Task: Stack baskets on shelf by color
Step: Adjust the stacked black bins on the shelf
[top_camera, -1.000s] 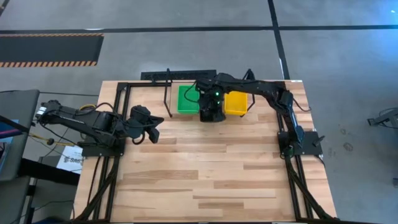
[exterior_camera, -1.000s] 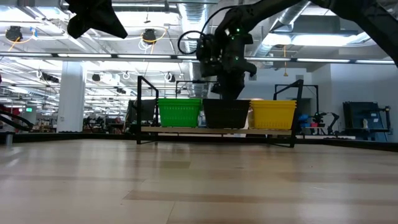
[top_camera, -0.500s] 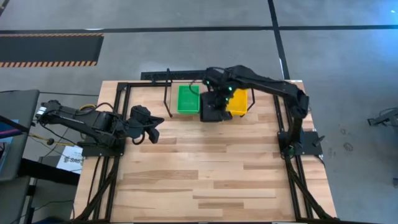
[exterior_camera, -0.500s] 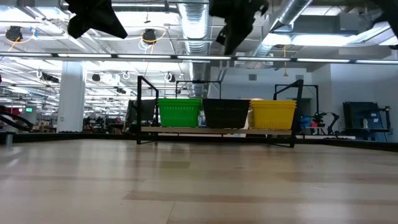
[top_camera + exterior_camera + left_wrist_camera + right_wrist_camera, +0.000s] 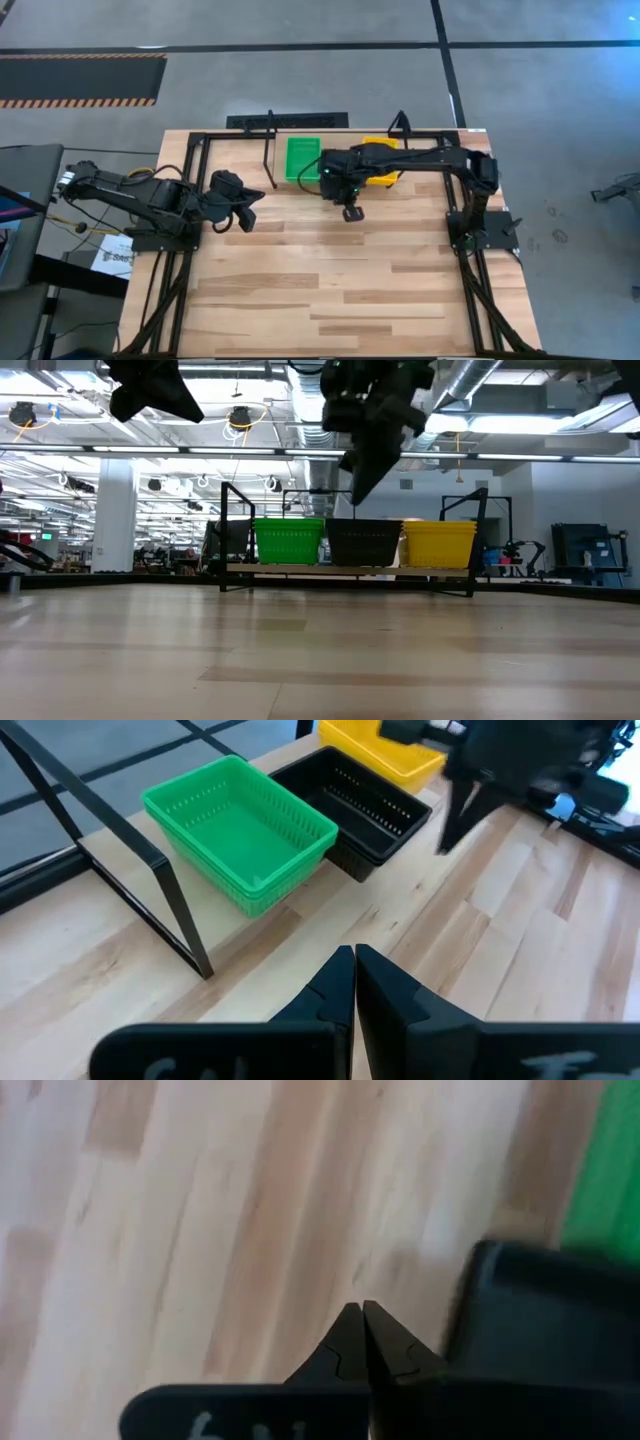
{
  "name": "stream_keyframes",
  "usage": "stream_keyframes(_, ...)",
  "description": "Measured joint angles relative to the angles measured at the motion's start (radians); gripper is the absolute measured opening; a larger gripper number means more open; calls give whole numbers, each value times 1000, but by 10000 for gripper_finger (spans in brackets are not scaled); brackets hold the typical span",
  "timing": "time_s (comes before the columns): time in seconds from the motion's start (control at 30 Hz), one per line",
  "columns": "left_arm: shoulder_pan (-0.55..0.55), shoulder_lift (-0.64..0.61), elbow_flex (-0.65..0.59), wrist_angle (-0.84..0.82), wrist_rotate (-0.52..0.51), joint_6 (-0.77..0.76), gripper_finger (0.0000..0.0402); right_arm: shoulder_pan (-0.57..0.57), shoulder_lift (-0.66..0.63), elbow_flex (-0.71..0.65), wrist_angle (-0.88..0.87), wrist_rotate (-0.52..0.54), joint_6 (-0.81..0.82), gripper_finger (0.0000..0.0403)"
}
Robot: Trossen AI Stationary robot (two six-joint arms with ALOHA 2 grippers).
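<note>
The black stack juts out [image 5: 364, 856] farther than the green stack. My closed right gripper should push the black stack's near side [image 5: 404, 840] toward the back of the shelf until the two stacks are in line.
Three stacks of baskets stand side by side on the shelf's wood base [image 5: 350, 568]: green [image 5: 290, 540], black [image 5: 364, 542] and yellow [image 5: 438, 544]. From above, the green stack [image 5: 303, 158] and part of the yellow stack [image 5: 382, 172] show, while my right arm hides most of the black stack. My right gripper [image 5: 353, 213] is shut and empty, high above the table just on the near side of the black stack [image 5: 540, 1315]. My left gripper [image 5: 246, 210] is shut and empty, raised at the table's left, and it faces the shelf.
The shelf's upright loop ends [image 5: 268, 140] [image 5: 400, 120] stand at either side of the baskets, and one thin rod [image 5: 150, 870] rises beside the green stack [image 5: 240, 830]. Black frame rails [image 5: 190, 190] edge the table. Bare wood [image 5: 330, 290] fills the near half.
My right gripper has risen from just above the black stack and drawn back toward the table's near edge, now off the shelf and tipped down. The three stacks stand as before. My left arm has kept still.
</note>
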Motion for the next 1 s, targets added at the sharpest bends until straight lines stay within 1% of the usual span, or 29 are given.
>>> stream_keyframes(0.17,0,0,0,0,17,-5,0,-28,17,1,45,5,18,0)
stream_keyframes(0.23,0,0,0,-1,18,-8,0,-32,26,-3,33,6,26,0)
stream_keyframes(0.43,0,0,0,0,16,-9,0,23,20,-2,27,-6,33,0)
stream_keyframes(0.53,0,0,0,0,-3,-9,0,58,20,-2,15,-22,35,0)
stream_keyframes(0.63,0,0,0,0,-11,-8,0,81,20,-37,44,-20,19,0)
stream_keyframes(0.7,0,0,0,-1,-11,-4,0,71,21,-62,53,-15,9,0)
stream_keyframes(0.83,0,0,0,0,-11,-4,0,16,21,-108,75,12,6,0)
stream_keyframes(1.0,0,0,0,0,-11,-4,0,-44,21,-132,130,17,-18,0)
